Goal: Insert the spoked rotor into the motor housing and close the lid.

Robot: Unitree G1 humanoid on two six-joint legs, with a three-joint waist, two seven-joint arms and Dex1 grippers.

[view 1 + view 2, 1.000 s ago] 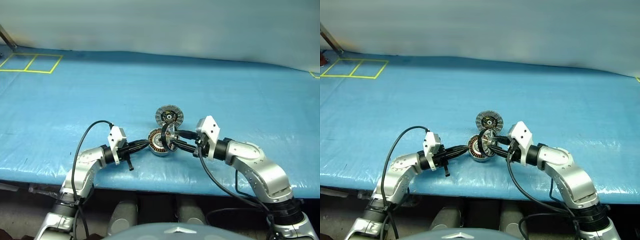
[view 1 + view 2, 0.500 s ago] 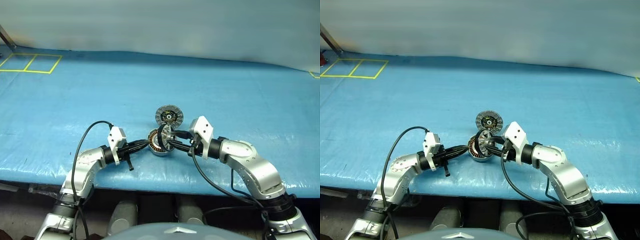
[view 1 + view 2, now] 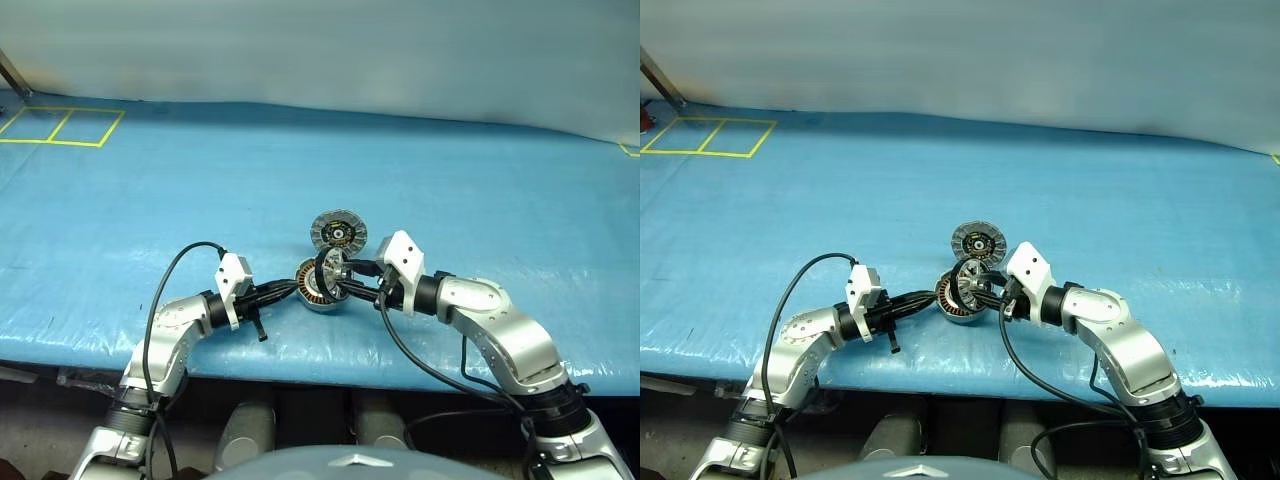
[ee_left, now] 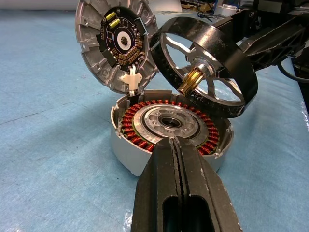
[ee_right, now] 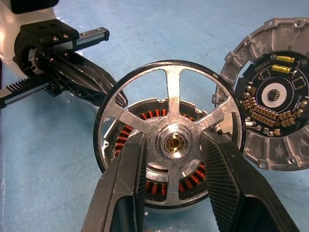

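The spoked rotor is hanging at a tilt and its brass hub [image 4: 192, 79] slants over the housing, so next my right gripper lets go of the rotor, closes and pushes the rotor's spokes [image 5: 173, 182] down.
The spoked rotor [image 5: 166, 104], a black-rimmed wheel with silver spokes and a brass hub, hangs tilted on edge just over the motor housing [image 4: 145, 145]. My right gripper [image 5: 174, 145] is shut on its hub, one finger [image 5: 128, 188] on each side. The housing sits on the table with its copper windings showing. The rotor [image 3: 328, 268] is not seated in it. My left gripper [image 4: 175, 142] is shut, its tips at the housing's [image 3: 310, 288] near rim. The lid [image 3: 337, 231] stands on edge just beyond the housing with its circuit face [image 4: 118, 41] turned toward me.
Everything rests on a blue tarp-covered table [image 3: 450, 170], whose front edge runs close under both arms. Yellow taped squares [image 3: 60, 125] mark the far left corner. Black cables loop from both wrists near the front edge.
My right forearm has swung slightly to the left, with the rotor still held over the housing. The left arm, housing and lid have not moved.
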